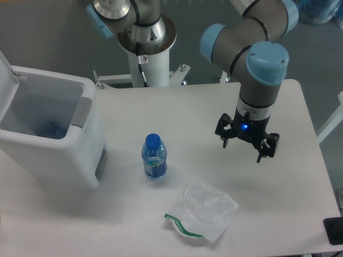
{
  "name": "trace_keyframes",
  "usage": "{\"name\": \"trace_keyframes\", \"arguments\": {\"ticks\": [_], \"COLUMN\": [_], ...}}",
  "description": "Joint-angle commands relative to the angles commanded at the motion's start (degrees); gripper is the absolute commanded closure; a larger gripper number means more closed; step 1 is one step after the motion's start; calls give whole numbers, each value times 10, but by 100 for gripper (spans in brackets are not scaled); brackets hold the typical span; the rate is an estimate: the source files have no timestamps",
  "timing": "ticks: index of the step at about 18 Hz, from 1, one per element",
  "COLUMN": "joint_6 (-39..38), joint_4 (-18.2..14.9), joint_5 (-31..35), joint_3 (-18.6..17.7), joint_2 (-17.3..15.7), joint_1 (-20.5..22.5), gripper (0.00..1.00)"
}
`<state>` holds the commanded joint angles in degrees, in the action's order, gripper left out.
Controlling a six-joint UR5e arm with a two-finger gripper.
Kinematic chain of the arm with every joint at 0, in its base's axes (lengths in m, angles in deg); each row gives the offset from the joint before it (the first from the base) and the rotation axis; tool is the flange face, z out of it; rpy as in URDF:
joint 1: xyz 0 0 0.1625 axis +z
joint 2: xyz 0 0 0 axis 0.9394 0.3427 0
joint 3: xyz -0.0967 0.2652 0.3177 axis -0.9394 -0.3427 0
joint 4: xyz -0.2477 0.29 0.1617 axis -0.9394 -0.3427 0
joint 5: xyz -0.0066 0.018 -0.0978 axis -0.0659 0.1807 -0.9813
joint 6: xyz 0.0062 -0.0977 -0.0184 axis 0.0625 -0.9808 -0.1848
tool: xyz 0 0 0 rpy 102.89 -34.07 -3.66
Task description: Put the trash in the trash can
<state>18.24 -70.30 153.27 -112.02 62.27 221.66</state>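
The bag (206,208) is thin and lies flat next to its curving green edge strip (182,228), so it will hang like a wide, limp sheet when the robot carries it.
The translucent whitish plastic bag (203,211) with a green edge strip lies flat on the table near the front. The small clear bottle (154,157) with a blue cap and blue-green label stands upright left of the bag. The white trash can (48,131) stands at the table's left side with its lid swung open and something bluish inside. My gripper (244,150) hangs above the table, up and to the right of the bag, with its fingers spread apart and nothing between them. It touches neither the bag nor the bottle.
The arm's white base column (147,48) stands behind the table's far edge. A dark object (333,231) sits at the table's front right corner. The table's right edge (316,144) runs close to the gripper.
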Motion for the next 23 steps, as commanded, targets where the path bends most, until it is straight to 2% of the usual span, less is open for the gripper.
{"name": "trace_keyframes", "arguments": {"ticks": [5, 11, 14, 17, 20, 23], "joint_6": [-168, -372, -418, -504, -523, -543], "joint_4": [10, 6, 5, 5, 5, 5], "joint_5": [0, 6, 18, 31, 60, 61], "joint_3": [15, 79, 82, 84, 88, 88], "joint_2": [21, 76, 89, 105, 123, 133], "joint_1": [-12, -62, -97, -114, -145, -163], "gripper": [0, 0, 0, 0, 0, 0]}}
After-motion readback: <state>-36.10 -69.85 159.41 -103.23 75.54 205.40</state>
